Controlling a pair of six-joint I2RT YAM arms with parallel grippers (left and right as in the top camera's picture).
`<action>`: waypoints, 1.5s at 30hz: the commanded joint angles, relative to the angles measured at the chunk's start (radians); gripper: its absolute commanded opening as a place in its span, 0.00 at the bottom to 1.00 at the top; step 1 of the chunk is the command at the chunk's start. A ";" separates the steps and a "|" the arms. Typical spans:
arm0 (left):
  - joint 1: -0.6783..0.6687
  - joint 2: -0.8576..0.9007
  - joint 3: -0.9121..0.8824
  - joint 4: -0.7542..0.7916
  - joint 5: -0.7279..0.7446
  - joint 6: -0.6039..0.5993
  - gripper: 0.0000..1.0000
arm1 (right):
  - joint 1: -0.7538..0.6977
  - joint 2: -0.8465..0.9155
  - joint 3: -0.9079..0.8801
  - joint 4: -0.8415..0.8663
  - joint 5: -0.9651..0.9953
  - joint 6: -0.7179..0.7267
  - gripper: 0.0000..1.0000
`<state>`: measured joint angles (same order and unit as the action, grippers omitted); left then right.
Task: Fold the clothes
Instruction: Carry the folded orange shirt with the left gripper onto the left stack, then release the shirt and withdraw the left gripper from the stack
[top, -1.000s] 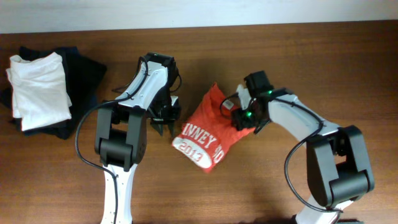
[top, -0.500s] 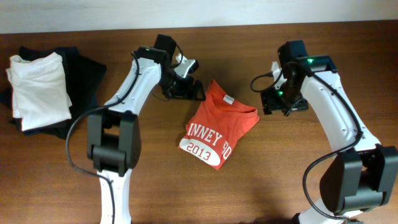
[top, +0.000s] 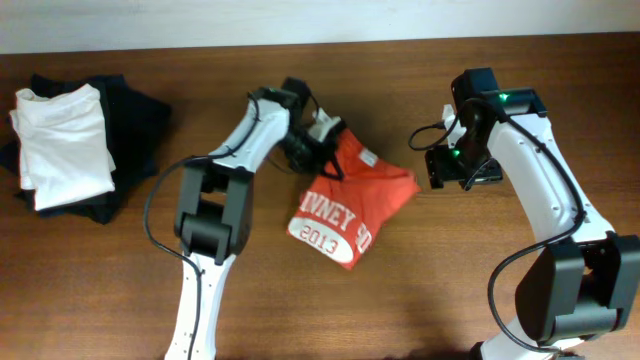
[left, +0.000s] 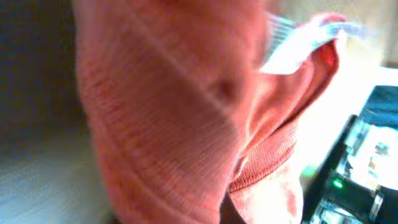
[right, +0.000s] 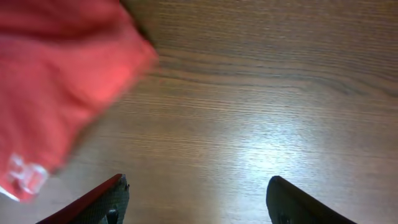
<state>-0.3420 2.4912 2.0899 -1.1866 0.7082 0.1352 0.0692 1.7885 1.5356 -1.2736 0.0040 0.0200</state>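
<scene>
The way is clear and the orange-red T-shirt (top: 352, 205) is still folded in my left gripper, so I should go on carrying it until it lies over the white garment (top: 65, 147).
The orange-red T-shirt (top: 350, 200) lies folded at the table's middle, with white lettering and "2013" toward the front. My left gripper (top: 318, 150) is at the shirt's back left edge by the collar. The left wrist view is filled with the shirt's fabric (left: 161, 112), its ribbed collar and a white label; the fingers are hidden, so I cannot tell their state. My right gripper (top: 458, 168) is open and empty over bare wood to the right of the shirt. In the right wrist view its fingers (right: 202, 205) stand wide apart and the shirt's edge (right: 62, 74) is at the upper left.
A white folded garment (top: 62, 140) lies on dark folded garments (top: 135, 115) at the back left. The table's back edge (top: 400, 40) meets a pale wall.
My left gripper has moved right, from beside the shirt onto its collar edge. My right gripper left the shirt's right edge a second ago and has since risen and moved aside.
</scene>
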 joint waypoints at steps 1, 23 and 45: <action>0.106 -0.070 0.229 -0.122 -0.259 0.017 0.00 | -0.056 -0.017 0.016 -0.006 0.034 -0.005 0.75; 0.915 -0.342 0.372 0.011 -0.443 0.008 0.02 | -0.143 -0.017 0.016 -0.022 0.023 -0.005 0.74; 0.493 -0.351 0.280 -0.036 -0.496 -0.093 0.99 | -0.143 -0.015 0.012 0.063 -0.240 -0.004 0.99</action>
<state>0.2718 2.1818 2.3756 -1.1622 0.3416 0.0269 -0.0696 1.7885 1.5356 -1.2228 -0.1356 0.0177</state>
